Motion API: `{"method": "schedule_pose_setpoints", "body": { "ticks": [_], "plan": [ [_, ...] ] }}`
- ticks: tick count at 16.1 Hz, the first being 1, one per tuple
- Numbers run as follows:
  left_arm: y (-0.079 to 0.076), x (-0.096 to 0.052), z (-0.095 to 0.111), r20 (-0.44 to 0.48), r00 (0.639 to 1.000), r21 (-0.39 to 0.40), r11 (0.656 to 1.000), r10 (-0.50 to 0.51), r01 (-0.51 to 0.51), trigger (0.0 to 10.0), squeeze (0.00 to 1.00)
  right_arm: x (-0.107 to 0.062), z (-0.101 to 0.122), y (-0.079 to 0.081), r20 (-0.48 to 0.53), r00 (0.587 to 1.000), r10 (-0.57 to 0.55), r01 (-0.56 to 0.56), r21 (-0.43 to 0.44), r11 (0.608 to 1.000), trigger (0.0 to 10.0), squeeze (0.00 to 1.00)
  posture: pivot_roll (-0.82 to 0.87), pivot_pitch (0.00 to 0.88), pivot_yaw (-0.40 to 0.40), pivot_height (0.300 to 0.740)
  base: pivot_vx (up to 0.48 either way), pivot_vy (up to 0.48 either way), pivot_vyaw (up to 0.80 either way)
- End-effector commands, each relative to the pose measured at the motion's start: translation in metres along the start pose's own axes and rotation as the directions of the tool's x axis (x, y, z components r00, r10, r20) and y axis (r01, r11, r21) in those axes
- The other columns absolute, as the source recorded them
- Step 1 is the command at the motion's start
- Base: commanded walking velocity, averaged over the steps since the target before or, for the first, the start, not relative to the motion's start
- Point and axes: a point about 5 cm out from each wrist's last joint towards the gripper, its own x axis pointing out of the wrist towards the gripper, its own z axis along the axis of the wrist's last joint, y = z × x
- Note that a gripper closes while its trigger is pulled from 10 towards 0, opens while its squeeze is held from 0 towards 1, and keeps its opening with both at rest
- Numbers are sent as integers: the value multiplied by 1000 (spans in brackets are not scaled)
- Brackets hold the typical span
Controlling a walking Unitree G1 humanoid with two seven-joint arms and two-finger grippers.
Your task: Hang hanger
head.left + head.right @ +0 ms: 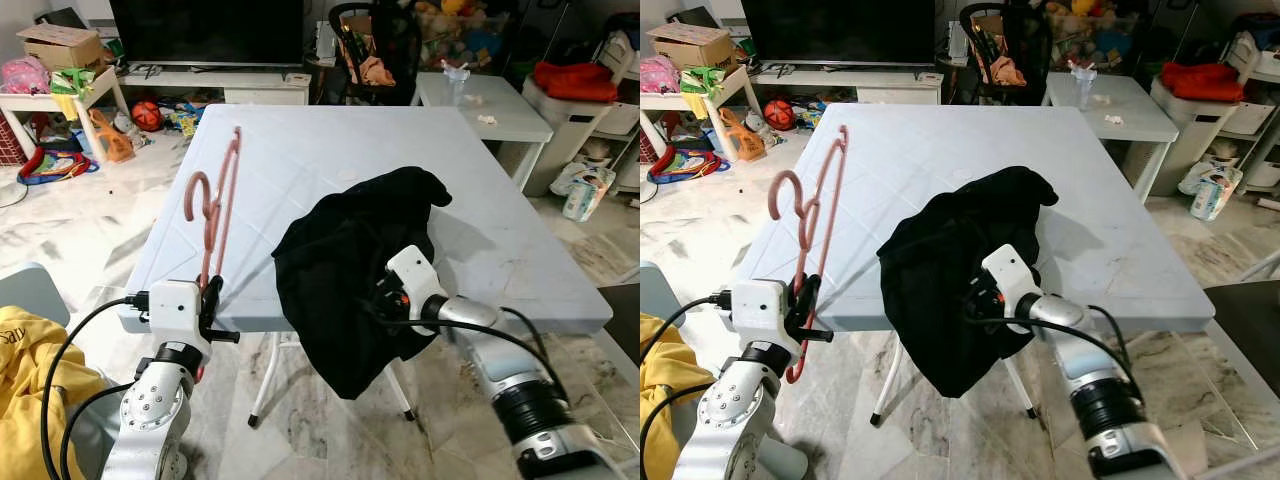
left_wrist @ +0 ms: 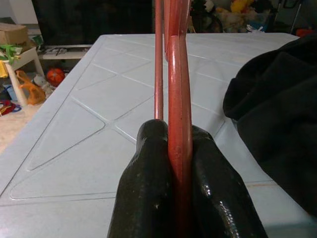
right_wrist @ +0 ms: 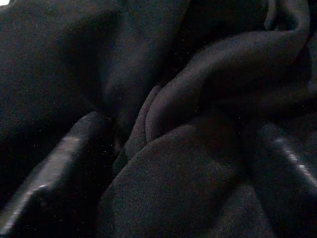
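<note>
The bunched cloth (image 1: pixel 345 237) will hang in loose folds when I lift it, because the black garment's lower part droops limply (image 1: pixel 345 362) over the table's edge.
A pink-red hanger (image 1: pixel 218 200) stands upright over the front left corner of the pale blue table (image 1: pixel 330 150), hook at the left. My left gripper (image 1: pixel 210 295) is shut on one of its shoulder arms, below the hook; the left wrist view shows both black fingers (image 2: pixel 148 188) pressed against the hanger (image 2: pixel 177 99). A black garment (image 1: pixel 345 250) lies bunched on the table's front edge, and part of it hangs over. My right gripper (image 1: pixel 378 295) is pushed into its folds from the front. In the right wrist view its fingers (image 3: pixel 54 168) stand wide apart, with black cloth (image 3: pixel 188 114) between them.
A yellow cloth (image 1: pixel 25 350) lies at the lower left. Behind the table are a TV stand (image 1: pixel 215 80), a black chair (image 1: pixel 375 50) and a second small table (image 1: pixel 480 100). Toys litter the floor at the far left; a white bin with red cloth (image 1: pixel 575 85) stands at the right.
</note>
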Motion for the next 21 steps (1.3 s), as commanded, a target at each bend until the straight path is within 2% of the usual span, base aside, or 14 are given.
{"method": "schedule_pose_setpoints", "body": {
  "ticks": [1, 3, 6, 7, 10, 14, 17, 18, 20, 21],
  "plan": [
    [-1, 2, -4, -25, 1000, 8, 1000, -7, 7, 10000, 0, 2, -19, 5, -78, 997, -20, 24, 56, 998, 0, 0, -17, 0, -40, 740, 0, 0, 0],
    [0, 3, -3, -22, 1000, 11, 1000, -5, 5, 10000, 0, 5, -19, 7, -75, 996, -42, 48, 73, 996, 0, 0, -19, 0, -41, 740, 0, 0, 0],
    [1, 3, -3, -20, 1000, 11, 1000, 0, 0, 10000, 0, 7, -15, -2, -67, 990, -124, 131, 107, 986, 0, 0, -21, 0, -46, 740, 0, 0, 0],
    [0, 3, -3, -18, 1000, 7, 1000, 2, -2, 10000, 0, 6, -15, -9, -67, 982, -176, 183, 137, 973, 0, 0, -21, 0, -46, 740, 0, 0, 0],
    [-2, 3, -4, -17, 1000, 3, 1000, 1, -1, 10000, 0, 6, -8, -18, -35, 969, -244, 246, 213, 946, 0, 0, -25, 0, -46, 740, 0, 0, 0],
    [-2, 3, -3, -13, 1000, 2, 1000, 3, -3, 10000, 0, 14, 8, -21, 9, 956, -294, 280, 271, 921, 0, 0, -20, 0, -47, 740, 0, 0, 0],
    [-4, 2, -3, -16, 1000, 1, 1000, 1, -1, 10000, 0, 32, 35, -11, 50, 953, -300, 270, 313, 911, 0, 0, -12, 0, -53, 740, 0, 0, 0],
    [-4, 1, -3, -17, 1000, 0, 1000, 3, -3, 10000, 0, 40, 49, -7, 68, 951, -301, 260, 353, 899, 0, 0, -8, 0, -58, 740, 0, 0, 0],
    [-4, -1, -5, -21, 1000, -1, 1000, 12, -12, 10000, 0, 49, 66, 0, 73, 955, -286, 214, 495, 842, 0, 0, -4, 0, -67, 740, 0, 0, 0],
    [-3, -2, -6, -22, 1000, -2, 1000, 17, -17, 10000, 0, 52, 83, 1, 100, 951, -293, 204, 511, 835, 0, 0, 1, 0, -74, 740, 0, 0, 0]
  ]
}}
